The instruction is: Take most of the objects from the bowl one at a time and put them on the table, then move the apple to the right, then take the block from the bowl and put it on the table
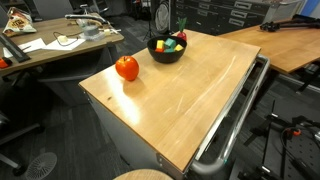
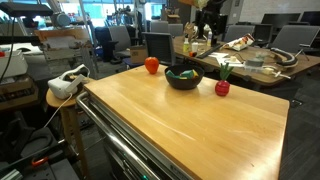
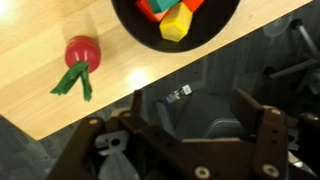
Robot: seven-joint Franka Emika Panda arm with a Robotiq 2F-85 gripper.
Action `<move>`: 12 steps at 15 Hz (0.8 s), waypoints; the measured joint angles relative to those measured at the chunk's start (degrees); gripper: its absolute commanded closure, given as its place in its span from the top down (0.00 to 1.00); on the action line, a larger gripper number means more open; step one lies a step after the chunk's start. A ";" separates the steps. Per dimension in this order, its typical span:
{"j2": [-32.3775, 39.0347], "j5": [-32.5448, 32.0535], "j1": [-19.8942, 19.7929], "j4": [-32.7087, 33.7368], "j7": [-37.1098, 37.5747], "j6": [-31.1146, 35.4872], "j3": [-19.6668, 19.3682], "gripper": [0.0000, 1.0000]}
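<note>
My open gripper is hanging beyond the table's far edge (image 3: 150,83), so I should swing back above the black bowl and lower onto the green block (image 3: 159,5) at its middle.
The black bowl (image 1: 165,56) (image 2: 183,83) stands near the far edge of the table (image 1: 190,100) (image 2: 180,125) and holds objects in green, yellow and red. The wrist view shows the bowl (image 3: 128,28) at the top with a yellow block (image 3: 175,25) in it. The apple (image 1: 126,68) (image 2: 151,65) rests beside the bowl. A small red toy with green leaves (image 3: 79,55) (image 2: 222,87) lies on the table on the bowl's other side. My gripper (image 3: 190,105) hangs past the table's edge, open, with nothing between its fingers (image 3: 136,108).
A metal rail (image 1: 235,120) (image 2: 120,140) runs along one table edge. A cluttered wooden desk (image 1: 50,45) (image 2: 250,62) stands beyond the table. A stool with a white device (image 2: 65,85) is beside it. A dark chair (image 3: 205,115) sits below the gripper.
</note>
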 measured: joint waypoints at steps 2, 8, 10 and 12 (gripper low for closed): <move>-0.29 0.44 0.21 -0.01 -4.12 -3.35 1.50 1.00; 0.04 -1.19 0.96 -0.21 -8.37 -5.15 1.83 1.00; 0.15 -5.29 1.18 -0.21 -9.67 -5.15 1.52 1.00; 0.39 -9.74 2.16 -0.23 -7.75 -2.82 0.35 1.00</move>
